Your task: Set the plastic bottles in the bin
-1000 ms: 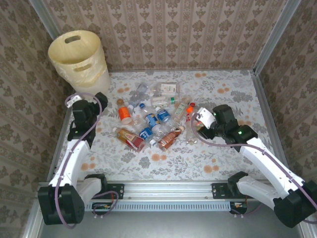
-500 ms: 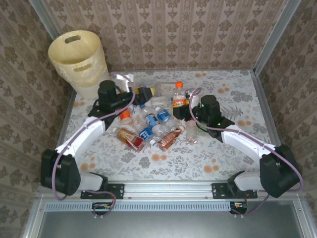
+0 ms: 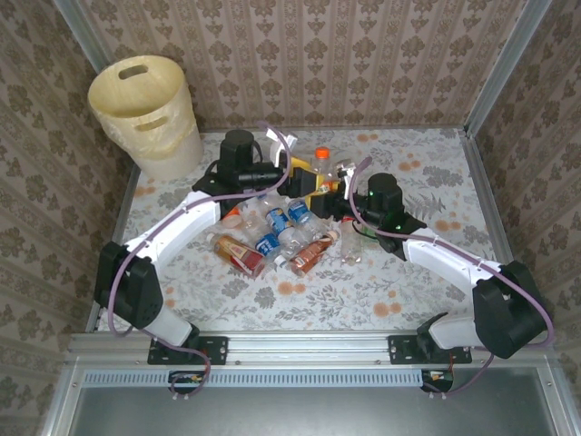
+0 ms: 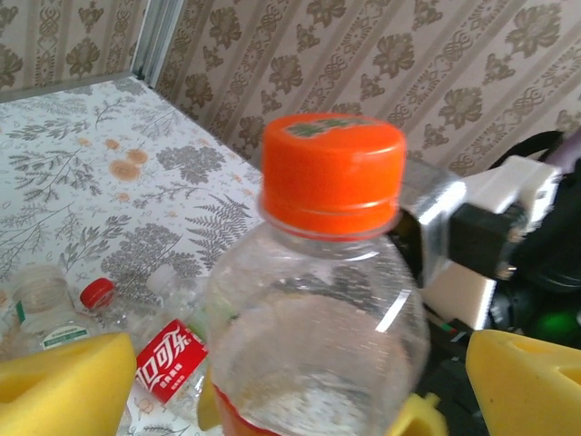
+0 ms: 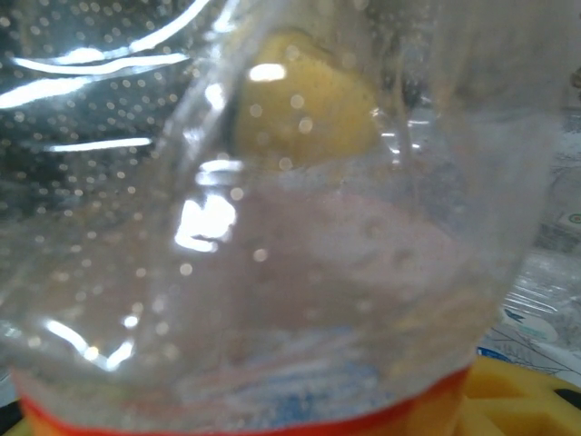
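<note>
The robot's left gripper should take the orange-capped bottle (image 3: pixel 321 164) before its right gripper opens and backs away, because the bin (image 3: pixel 141 102) stands out of the right gripper's reach.
A clear plastic bottle with an orange cap (image 3: pixel 320 160) stands upright above the back of the pile. My right gripper (image 3: pixel 341 186) is shut on it from the right. In the right wrist view the bottle's body (image 5: pixel 272 227) sits tight against the lens, with one yellow finger (image 5: pixel 522 400) at the bottom right. My left gripper (image 3: pixel 305 179) is open around the same bottle (image 4: pixel 318 300). Its yellow fingers (image 4: pixel 68 386) stand apart from the bottle on both sides. Several more plastic bottles (image 3: pixel 272 232) lie heaped mid-table. The pale yellow bin (image 3: pixel 145 100) stands at the back left corner.
Papered walls and metal rails close the table at the back and both sides. A red-labelled bottle (image 4: pixel 171 359) and a white-capped one (image 4: pixel 41 304) lie below the left gripper. The right arm's white housing (image 4: pixel 490 236) sits close behind the held bottle.
The left arm swung from the table's left side over to the orange-capped bottle. The right gripper took that bottle from the pile, stood it upright and shifted it slightly left.
</note>
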`<control>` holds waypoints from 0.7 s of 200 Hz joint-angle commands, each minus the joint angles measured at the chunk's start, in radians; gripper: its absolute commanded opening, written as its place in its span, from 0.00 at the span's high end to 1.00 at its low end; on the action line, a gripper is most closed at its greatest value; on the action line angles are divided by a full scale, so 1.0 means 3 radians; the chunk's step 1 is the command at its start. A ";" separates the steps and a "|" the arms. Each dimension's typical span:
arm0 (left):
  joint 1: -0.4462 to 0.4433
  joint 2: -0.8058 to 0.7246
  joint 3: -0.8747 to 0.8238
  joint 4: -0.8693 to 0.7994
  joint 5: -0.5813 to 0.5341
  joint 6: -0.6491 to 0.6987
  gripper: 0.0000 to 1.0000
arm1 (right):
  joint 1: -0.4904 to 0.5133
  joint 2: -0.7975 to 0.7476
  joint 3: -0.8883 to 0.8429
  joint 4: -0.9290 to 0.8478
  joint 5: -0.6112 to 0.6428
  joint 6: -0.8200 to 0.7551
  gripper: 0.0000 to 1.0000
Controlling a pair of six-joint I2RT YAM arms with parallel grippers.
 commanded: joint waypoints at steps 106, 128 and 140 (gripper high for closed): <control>-0.0079 0.0160 0.0038 0.0121 -0.0164 0.0091 0.47 | 0.0123 -0.0054 0.0106 0.0211 -0.0243 0.0025 0.29; -0.0032 0.0062 -0.0055 0.0160 -0.0436 0.0045 0.46 | 0.0123 -0.0118 0.0030 0.0230 -0.0214 -0.0057 0.15; 0.0016 0.0018 -0.0079 0.0134 -0.0646 0.0001 0.46 | 0.0127 -0.0194 -0.0047 0.0227 -0.0066 -0.0088 0.06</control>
